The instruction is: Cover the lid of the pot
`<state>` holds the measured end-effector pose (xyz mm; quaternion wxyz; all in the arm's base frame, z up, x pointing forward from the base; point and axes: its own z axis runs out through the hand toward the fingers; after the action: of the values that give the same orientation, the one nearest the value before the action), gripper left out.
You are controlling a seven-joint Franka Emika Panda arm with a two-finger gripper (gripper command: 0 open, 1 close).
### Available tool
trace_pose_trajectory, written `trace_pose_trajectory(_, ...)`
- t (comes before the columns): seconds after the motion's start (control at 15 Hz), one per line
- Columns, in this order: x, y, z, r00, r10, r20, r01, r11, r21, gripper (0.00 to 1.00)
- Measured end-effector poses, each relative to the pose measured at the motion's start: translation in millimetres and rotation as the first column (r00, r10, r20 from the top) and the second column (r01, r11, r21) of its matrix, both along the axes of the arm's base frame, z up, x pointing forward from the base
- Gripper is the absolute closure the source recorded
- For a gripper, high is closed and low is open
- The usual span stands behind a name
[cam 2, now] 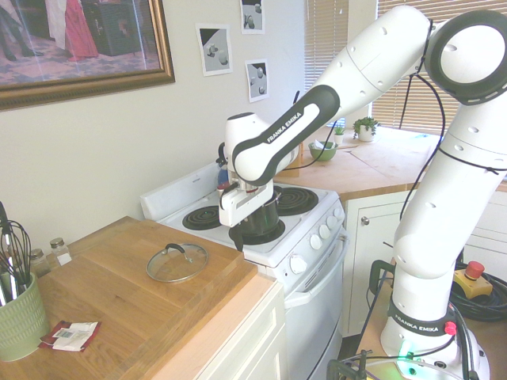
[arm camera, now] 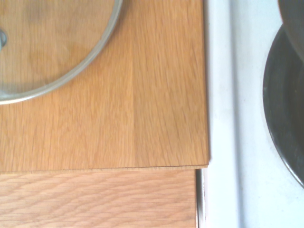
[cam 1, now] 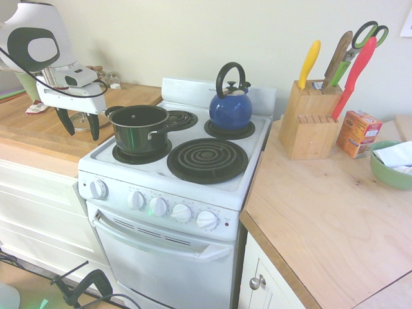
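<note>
The dark knob [cam 2: 176, 248] curves over the middle of the round glass lid [cam 2: 179, 267], so the lid will stay almost level when I carry it.
The dark pot [cam 1: 138, 127] stands uncovered on the stove's front-left burner, also seen behind the arm [cam 2: 268, 222]. The glass lid [cam 2: 177, 262] with its dark knob lies flat on the wooden counter beside the stove. Its silver rim [arm camera: 71, 71] shows in the wrist view next to bare wood and the stove's white edge. My gripper [cam 1: 78, 123] hangs open with nothing between its fingers. It hovers over the counter's edge by the stove, between the lid and the pot and touching neither.
A blue kettle [cam 1: 230, 106] sits on the back-right burner. A knife block [cam 1: 310, 119], an orange box [cam 1: 358, 133] and a green bowl [cam 1: 390, 165] stand on the other counter. A green utensil holder [cam 2: 20, 317] and a packet [cam 2: 71, 335] sit beyond the lid.
</note>
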<state>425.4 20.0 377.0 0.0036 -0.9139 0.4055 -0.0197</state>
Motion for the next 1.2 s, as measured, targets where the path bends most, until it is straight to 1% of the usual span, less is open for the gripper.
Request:
trace_pose_trajectory(0.2,3.5,2.0,4.7,1.000,0.012,0.019,-0.012,1.000,-0.010,0.00)
trace_pose_trajectory(0.33,13.3,12.6,21.5,0.998,0.036,0.053,-0.035,0.999,-0.019,0.00)
trace_pose_trajectory(0.6,43.7,44.4,69.3,0.992,0.078,0.103,-0.076,0.997,-0.024,0.00)
trace_pose_trajectory(0.73,65.8,56.9,81.8,0.988,0.091,0.124,-0.088,0.996,-0.035,0.00)
trace_pose_trajectory(0.87,93.6,66.9,72.6,0.989,0.104,0.110,-0.099,0.994,-0.046,0.00)
trace_pose_trajectory(1.0,116.5,76.7,49.8,0.989,0.122,0.078,-0.120,0.992,-0.035,0.00)
trace_pose_trajectory(1.2,138.6,101.2,32.3,0.980,0.183,0.075,-0.182,0.983,-0.021,0.00)
